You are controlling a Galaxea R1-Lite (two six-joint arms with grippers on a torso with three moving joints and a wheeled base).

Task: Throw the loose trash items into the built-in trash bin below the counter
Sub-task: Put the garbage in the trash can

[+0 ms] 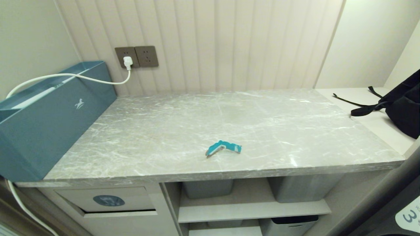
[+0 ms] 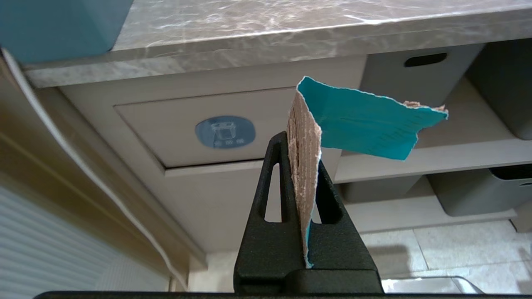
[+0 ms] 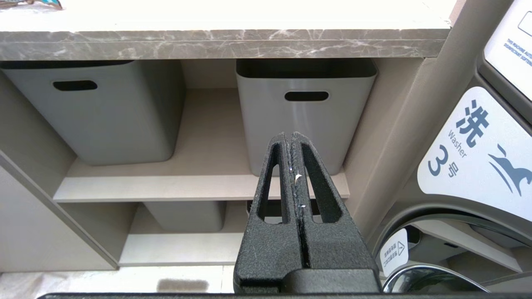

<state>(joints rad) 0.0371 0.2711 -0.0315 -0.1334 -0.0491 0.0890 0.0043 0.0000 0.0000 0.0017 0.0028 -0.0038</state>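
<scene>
The closed trash bin flap [image 1: 108, 200] is low under the counter and close in front of me, so next I move back and keep the teal scrap in my left gripper first.
My left gripper [image 2: 302, 143] is shut on a broad folded teal scrap [image 2: 365, 122] with a brown torn underside. It hangs below the counter [image 2: 232, 45], in front of the beige flap of the built-in trash bin [image 2: 166, 133], whose blue oval icon [image 2: 225, 132] shows. The flap looks closed. A narrow teal strip with a whitish edge [image 1: 223, 148] lies on the counter [image 1: 183, 131] near its front edge. The bin flap [image 1: 108, 200] sits under the counter's left end. My right gripper [image 3: 293, 139] is shut and empty, parked low before the shelves. Neither arm shows in the head view.
A large teal box [image 1: 49, 121] stands at the counter's left end, with a white cable [image 1: 65, 76] running to a wall socket. Grey storage bins [image 3: 305, 112] fill the open shelves right of the flap. A black bag [image 1: 403, 105] lies at the right. A washer front [image 3: 478, 158] stands beside the shelves.
</scene>
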